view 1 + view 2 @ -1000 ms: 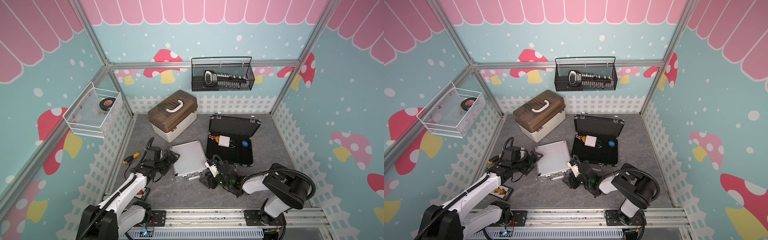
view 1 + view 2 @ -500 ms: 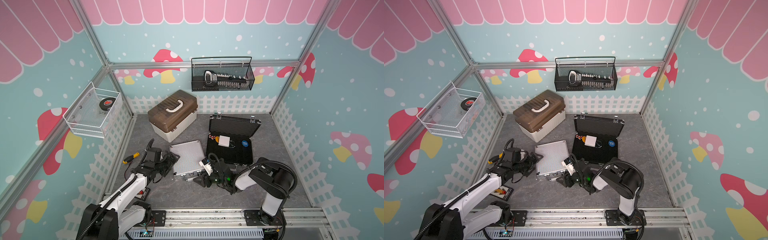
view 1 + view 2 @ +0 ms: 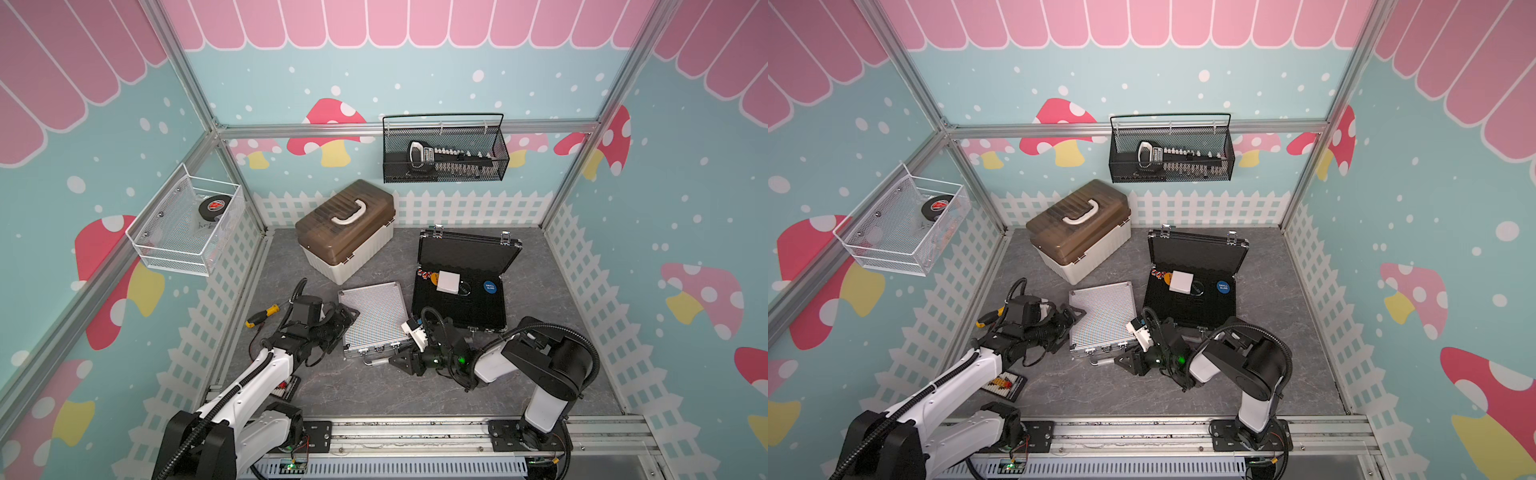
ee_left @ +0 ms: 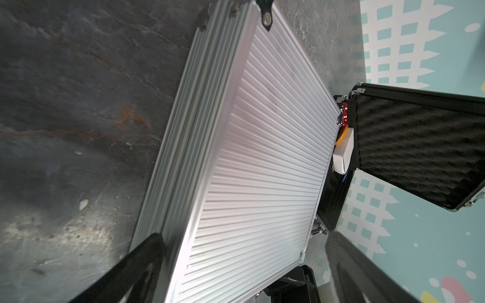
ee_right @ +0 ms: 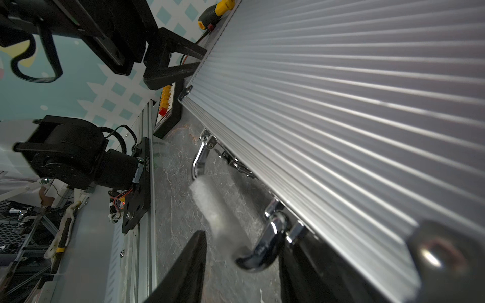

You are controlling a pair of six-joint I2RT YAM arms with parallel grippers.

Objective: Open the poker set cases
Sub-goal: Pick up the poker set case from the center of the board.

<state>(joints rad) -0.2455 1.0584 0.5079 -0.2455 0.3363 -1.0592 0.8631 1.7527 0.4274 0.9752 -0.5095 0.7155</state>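
Next, I back off my left gripper, which straddles the silver case's plain side edge (image 4: 204, 151), away from the latches, and bring it round to the front handle (image 3: 378, 361).
The silver poker set case (image 3: 374, 320) (image 3: 1102, 318) lies closed on the grey floor. Its chrome handle (image 3: 376, 362) (image 5: 273, 236) faces the front rail. The black poker set case (image 3: 461, 291) (image 3: 1190, 291) stands open to its right, lid up, with a white box and chips inside. My left gripper (image 3: 338, 322) (image 4: 245, 234) is open and straddles the silver case's left edge, one finger beside the wall and one above the lid. My right gripper (image 3: 401, 361) (image 5: 242, 241) lies low at the front edge. Its jaws stand apart around one end of the handle, with a gap on one side.
A cream box with a brown lid (image 3: 345, 232) stands at the back left. A yellow-handled screwdriver (image 3: 262, 316) and a black bit tray (image 3: 286, 384) lie by the left arm. Wire baskets (image 3: 444, 149) (image 3: 187, 224) hang on the walls. The metal rail (image 3: 415, 432) runs along the front.
My right gripper has slid left along the floor to the silver case's handle, and its jaws have narrowed. The left gripper has hardly moved.
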